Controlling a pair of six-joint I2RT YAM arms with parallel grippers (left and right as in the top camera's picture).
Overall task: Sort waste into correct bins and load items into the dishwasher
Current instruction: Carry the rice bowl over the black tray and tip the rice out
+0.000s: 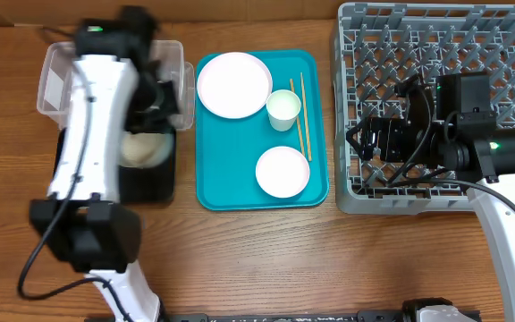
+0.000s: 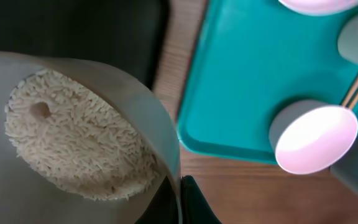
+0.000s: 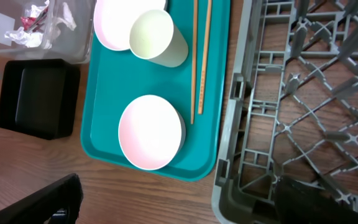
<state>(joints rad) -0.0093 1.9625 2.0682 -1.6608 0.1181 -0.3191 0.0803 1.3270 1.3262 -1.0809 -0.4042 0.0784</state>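
Note:
Loose rice [image 2: 82, 134] is in the upright white bowl. My left gripper should pour the rice into the black tray [image 1: 150, 187] before it puts the bowl on the teal tray.
My left gripper [image 2: 180, 200] is shut on the rim of a white bowl [image 2: 73, 124] that holds loose white rice [image 2: 73, 143]. In the overhead view this bowl [image 1: 146, 148] hangs over the black tray [image 1: 150, 183], next to the clear tub [image 1: 56, 85]. The tub holds crumpled napkins [image 3: 20, 34] and a red wrapper [image 3: 26, 20]. The plate [image 1: 233, 84], cup [image 1: 282, 108], chopsticks [image 1: 299, 116] and second bowl [image 1: 282, 171] lie on the teal tray. My right gripper [image 1: 367, 141] is open and empty over the grey dish rack's [image 1: 436, 54] front left corner.
The teal tray [image 1: 213, 143] lies between the bins and the rack. In the right wrist view the rack's near edge [image 3: 229, 168] is beside the teal tray [image 3: 98, 112], with bare wooden table in front. The left arm's base stands at the front left.

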